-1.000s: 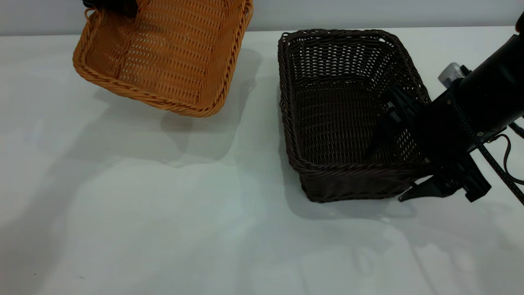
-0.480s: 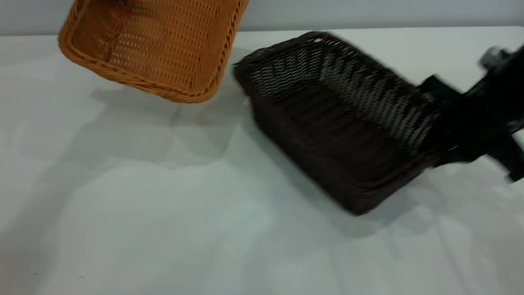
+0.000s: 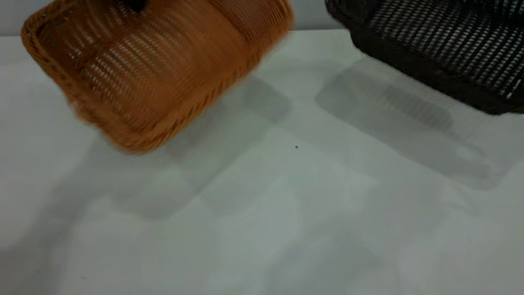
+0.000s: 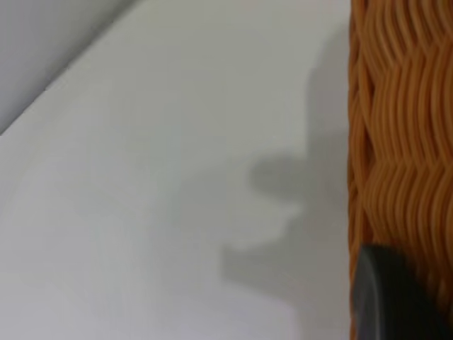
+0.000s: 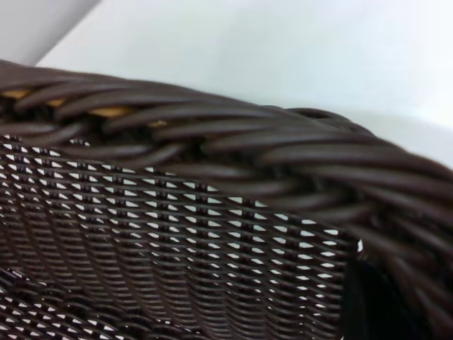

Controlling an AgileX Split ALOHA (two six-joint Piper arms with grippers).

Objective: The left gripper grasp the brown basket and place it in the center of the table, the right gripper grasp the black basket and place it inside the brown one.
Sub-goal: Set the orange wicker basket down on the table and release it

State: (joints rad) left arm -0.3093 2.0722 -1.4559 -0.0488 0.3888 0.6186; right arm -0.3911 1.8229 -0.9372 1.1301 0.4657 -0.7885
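The brown basket (image 3: 162,73) is hanging at a tilt in the air, so my left gripper should put it down flat in the center (image 3: 260,167) while my right gripper keeps the black basket to the side.
The brown basket (image 3: 155,73) hangs tilted above the table (image 3: 286,205) at the far left, its opening facing the camera. A small black part of my left gripper (image 3: 135,4) shows at the basket's far rim. In the left wrist view one black finger (image 4: 389,297) presses on the basket's woven wall (image 4: 403,142). The black basket (image 3: 442,45) hangs tilted in the air at the far right. My right gripper is out of the exterior view. In the right wrist view its dark finger (image 5: 382,304) lies against the black basket's wall (image 5: 177,234) under the braided rim.
Both baskets cast shadows on the white tabletop below them. A tiny dark speck (image 3: 296,146) lies near the table's middle. The table's far edge meets a grey wall (image 3: 311,16).
The black basket has been lifted off the table and carried up and to the right, and the right arm has left the exterior view. The brown basket has swung lower and toward the centre.
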